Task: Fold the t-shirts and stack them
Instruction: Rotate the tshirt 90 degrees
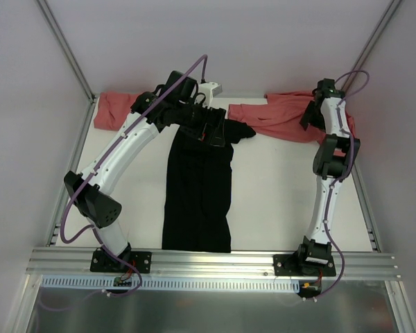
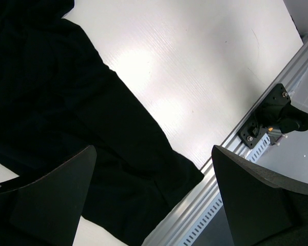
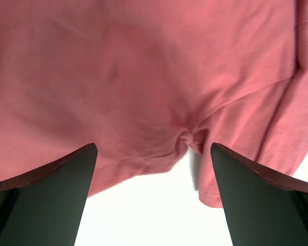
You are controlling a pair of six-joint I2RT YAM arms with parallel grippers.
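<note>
The salmon-red t-shirt's limp end (image 1: 244,113) trails toward the black t-shirt, so it will bunch up back toward the crumpled heap (image 1: 295,109) when I pull it.
A black t-shirt (image 1: 197,194) lies folded into a long strip down the middle of the table, reaching the near edge. My left gripper (image 1: 211,128) hovers over its far end, open; in the left wrist view the black t-shirt (image 2: 66,113) spreads under the open gripper (image 2: 154,148), with nothing between the fingers. One salmon-red t-shirt (image 1: 277,118) lies crumpled at the back right, and another salmon-red t-shirt (image 1: 114,111) at the back left. My right gripper (image 1: 310,116) hangs open just above the right one. The right wrist view shows that salmon cloth (image 3: 143,77) and its puckered hem beyond the open gripper (image 3: 154,146).
The white table (image 1: 277,194) is ringed by an aluminium rail (image 1: 215,260) at the near edge and side frames. The right arm's base (image 2: 277,115) shows in the left wrist view, beside the rail. Grey walls stand close on both sides.
</note>
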